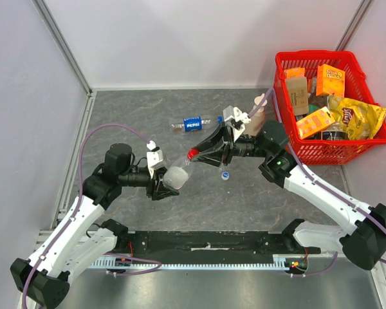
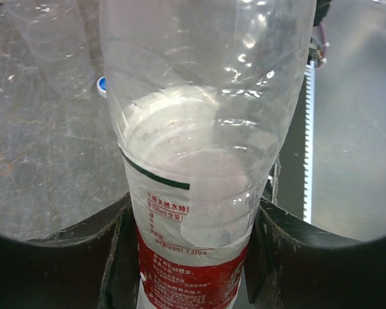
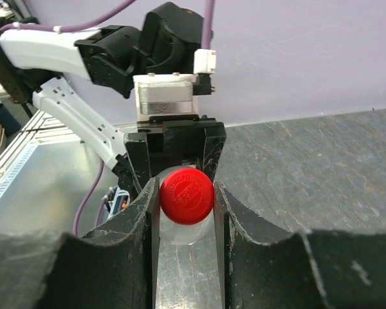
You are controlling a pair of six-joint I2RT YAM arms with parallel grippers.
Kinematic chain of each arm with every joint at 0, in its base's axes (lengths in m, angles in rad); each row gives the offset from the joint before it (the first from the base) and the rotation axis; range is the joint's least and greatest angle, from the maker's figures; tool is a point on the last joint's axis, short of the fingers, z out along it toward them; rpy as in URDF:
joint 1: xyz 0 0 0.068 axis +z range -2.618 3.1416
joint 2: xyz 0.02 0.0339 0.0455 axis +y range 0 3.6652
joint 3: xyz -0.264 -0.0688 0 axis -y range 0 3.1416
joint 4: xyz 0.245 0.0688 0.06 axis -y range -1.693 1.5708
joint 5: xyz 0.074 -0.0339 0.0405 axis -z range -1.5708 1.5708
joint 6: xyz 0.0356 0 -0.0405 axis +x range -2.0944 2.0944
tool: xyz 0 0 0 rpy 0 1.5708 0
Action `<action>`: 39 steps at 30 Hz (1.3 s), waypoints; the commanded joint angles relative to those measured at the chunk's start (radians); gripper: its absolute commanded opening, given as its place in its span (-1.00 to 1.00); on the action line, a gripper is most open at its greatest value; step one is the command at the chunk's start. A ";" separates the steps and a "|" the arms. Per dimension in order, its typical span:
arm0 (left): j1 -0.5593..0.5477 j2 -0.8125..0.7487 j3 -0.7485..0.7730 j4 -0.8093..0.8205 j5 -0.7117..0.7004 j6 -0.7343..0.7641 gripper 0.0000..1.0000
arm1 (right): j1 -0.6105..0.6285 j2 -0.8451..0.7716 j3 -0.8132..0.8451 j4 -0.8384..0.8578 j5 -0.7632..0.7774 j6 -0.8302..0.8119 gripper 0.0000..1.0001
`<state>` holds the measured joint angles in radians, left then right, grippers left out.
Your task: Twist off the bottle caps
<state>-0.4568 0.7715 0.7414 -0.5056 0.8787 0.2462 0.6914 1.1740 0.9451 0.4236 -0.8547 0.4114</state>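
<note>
The red cap [image 1: 192, 154] is pinched on both sides by my right gripper's fingers while my left gripper holds the clear bottle [image 1: 178, 174]. My right gripper should keep turning the cap until its twist ends, then let go.
My left gripper [image 1: 168, 185] is shut on the clear bottle with the red label [image 1: 175, 174], holding it tilted above the table with its neck toward the right arm. In the left wrist view the bottle [image 2: 199, 129] fills the gap between the fingers [image 2: 116, 257]. My right gripper [image 1: 197, 154] is shut on its red cap [image 1: 192, 154]. In the right wrist view the cap [image 3: 186, 195] sits between both fingertips [image 3: 141, 206]. A loose blue cap [image 1: 225, 174] lies on the table below; it also shows in the left wrist view [image 2: 101, 85]. The Pepsi bottle [image 1: 193, 123] lies farther back. No white cap shows, but an unlabelled clear bottle lies on the table.
A red basket [image 1: 373, 143] full of snack packs and boxes stands at the back right. A beige bottle with a pointed nozzle [image 1: 260, 103] stands beside it, just behind the right arm. Walls close the table at the left, back and right.
</note>
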 commanded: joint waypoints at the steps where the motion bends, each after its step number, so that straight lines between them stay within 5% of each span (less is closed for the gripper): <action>1: -0.008 -0.009 0.078 0.056 0.192 0.015 -0.48 | 0.010 -0.017 -0.040 0.053 -0.145 -0.063 -1.00; 15: -0.006 0.107 0.108 0.056 0.489 -0.012 -0.47 | 0.010 -0.062 -0.032 0.115 -0.291 -0.031 -1.00; 22: -0.008 0.114 0.112 0.053 0.467 -0.016 -0.47 | 0.011 -0.088 -0.034 0.103 -0.270 -0.031 -1.00; 25: -0.006 0.106 0.105 0.050 0.427 -0.010 -0.47 | 0.011 -0.088 -0.023 0.077 -0.248 -0.040 -0.68; 28: -0.006 0.101 0.096 0.050 0.370 -0.004 -0.46 | 0.011 -0.097 -0.022 0.069 -0.215 -0.039 0.39; 31: -0.006 0.100 0.085 0.039 0.310 0.007 -0.46 | 0.011 -0.109 -0.016 0.058 -0.182 -0.042 0.95; 39: -0.006 0.095 0.049 0.041 0.073 0.011 -0.46 | 0.011 -0.174 0.003 0.004 -0.025 -0.059 0.96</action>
<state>-0.4622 0.8818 0.7937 -0.4976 1.0939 0.2493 0.6994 1.0473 0.9234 0.4519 -0.9878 0.3695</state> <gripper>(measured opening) 0.586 0.981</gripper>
